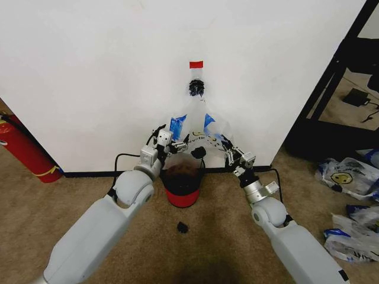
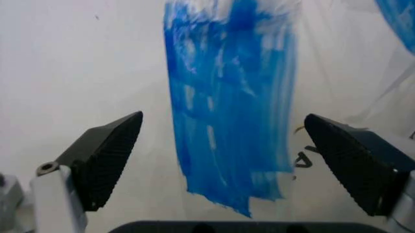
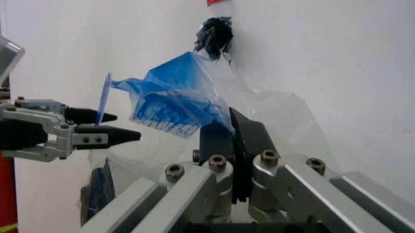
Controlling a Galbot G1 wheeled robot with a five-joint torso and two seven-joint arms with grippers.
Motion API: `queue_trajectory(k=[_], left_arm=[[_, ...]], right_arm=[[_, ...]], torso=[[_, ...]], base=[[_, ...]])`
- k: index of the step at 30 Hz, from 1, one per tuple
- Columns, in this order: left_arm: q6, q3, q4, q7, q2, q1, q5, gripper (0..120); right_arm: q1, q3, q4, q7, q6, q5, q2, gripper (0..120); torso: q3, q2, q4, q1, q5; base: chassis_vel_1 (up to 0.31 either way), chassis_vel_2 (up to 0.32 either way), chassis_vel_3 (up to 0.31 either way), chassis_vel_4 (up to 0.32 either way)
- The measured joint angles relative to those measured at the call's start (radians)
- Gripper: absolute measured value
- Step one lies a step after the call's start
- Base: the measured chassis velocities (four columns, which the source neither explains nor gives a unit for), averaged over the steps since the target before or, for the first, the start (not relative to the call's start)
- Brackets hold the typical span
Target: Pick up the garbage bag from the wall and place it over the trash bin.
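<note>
The garbage bag tapers to a gather at the black hook, so the bag will come loose when the robot pulls, and the hook will stay behind.
The garbage bag hangs from a black hook on the white wall, under a red tape strip. It is translucent with blue print and spreads out toward both grippers. My left gripper is open at the bag's left edge, its black fingers wide apart with the blue print in front of them. My right gripper is shut on the bag's right edge. The trash bin, red with a black mesh top, stands on the carpet directly below the bag, between my arms.
A red fire extinguisher leans at the wall on the left. A black shelf frame stands at the right, with several lumpy smiley bags on the carpet below it. A small black scrap lies in front of the bin.
</note>
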Motion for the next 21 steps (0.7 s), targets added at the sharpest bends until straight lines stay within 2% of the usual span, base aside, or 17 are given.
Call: queue_trajectory(k=[4, 5, 9, 11, 18, 19, 21], left_arm=[[0.004, 0.004, 0.004, -0.007, -0.008, -0.003, -0.005, 90], [0.007, 0.006, 0.003, -0.014, -0.013, -0.002, -0.005, 82], [0.035, 0.0, -0.025, -0.04, -0.018, 0.017, -0.009, 66], [0.041, -0.004, -0.031, -0.044, -0.016, 0.024, -0.011, 62], [0.055, -0.021, -0.049, -0.048, -0.002, 0.048, -0.028, 32], [0.055, -0.021, -0.049, -0.048, -0.002, 0.048, -0.028, 32], [0.057, -0.024, -0.055, -0.051, 0.0, 0.055, -0.04, 23]], right_arm=[[0.005, 0.003, -0.005, -0.001, 0.002, 0.001, -0.001, 0], [0.008, 0.004, -0.009, -0.003, 0.004, 0.002, -0.001, 0], [0.014, 0.005, -0.019, -0.005, 0.01, 0.003, -0.001, 0], [0.015, 0.005, -0.021, -0.006, 0.012, 0.003, 0.0, 0], [0.018, 0.003, -0.023, -0.011, 0.018, 0.003, 0.004, 0], [0.018, 0.003, -0.023, -0.011, 0.018, 0.003, 0.004, 0], [0.016, 0.003, -0.02, -0.014, 0.02, 0.002, 0.005, 0]], torso=[[0.0, 0.0, 0.0001, 0.0, 0.0], [0.0, 0.0, 0.0001, 0.0, -0.0001], [0.0, 0.0, 0.0002, 0.0, 0.0], [0.0, 0.0, 0.0001, 0.0, 0.0], [0.0, 0.0, 0.0002, 0.0, 0.0], [0.0, 0.0, 0.0002, 0.0, 0.0], [0.0, 0.0, 0.0002, 0.0, -0.0001]], base=[[0.0, 0.0, 0.0, 0.0], [0.0, 0.0, 0.0, 0.0], [0.0, 0.0, 0.0, 0.0], [0.0, 0.0, 0.0, 0.0], [0.0, 0.0, 0.0, 0.0], [0.0, 0.0, 0.0, 0.0], [0.0, 0.0, 0.0, 0.0]])
